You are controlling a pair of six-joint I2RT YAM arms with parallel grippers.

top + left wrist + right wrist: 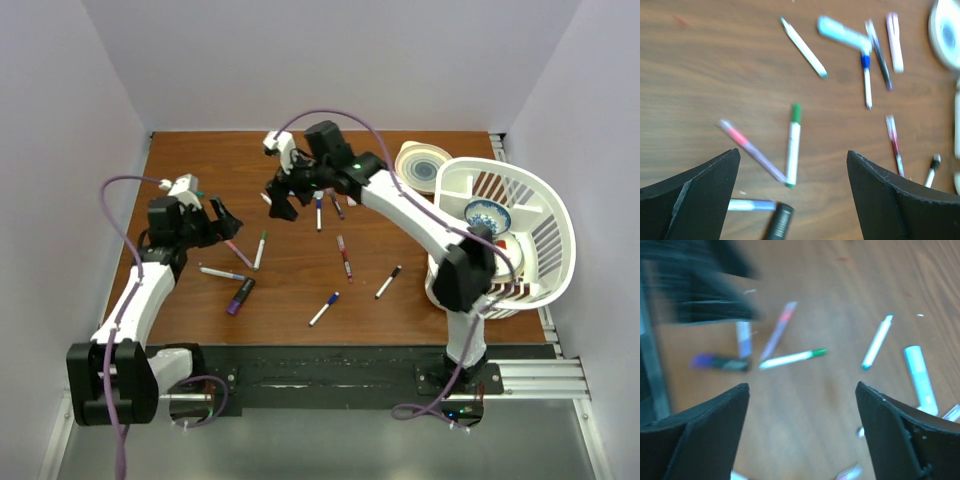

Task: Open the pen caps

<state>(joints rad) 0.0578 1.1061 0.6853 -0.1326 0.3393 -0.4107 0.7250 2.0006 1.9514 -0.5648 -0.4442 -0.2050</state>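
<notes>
Pink [737, 136] can be seen through the purple pen's clear cap, so I expect the clear cap [728, 128] to come off in one piece and uncover a pink tip when the robot pulls.
Several thin white pens lie scattered on the brown table [300, 285]. Their pen caps show as small coloured ends: a green cap [796, 113] [815, 353], a blue cap [865, 61] and a black cap [936, 161]. The left gripper [222, 222] [792, 154] hovers open over the left cluster, above the green-capped pen [260, 250], with nothing between its fingers. The right gripper [283, 200] [802, 387] hangs open over bare wood near the table's middle back, also holding nothing. A light teal piece [842, 32] [920, 380] lies loose beside a teal-tipped pen [876, 342].
A white slatted basket [545, 215] with a blue-patterned bowl [487, 215] stands at the right edge, and a round lidded dish [422, 165] sits behind it. A thick black and purple marker [240, 296] lies front left. White walls close in the table's sides and back.
</notes>
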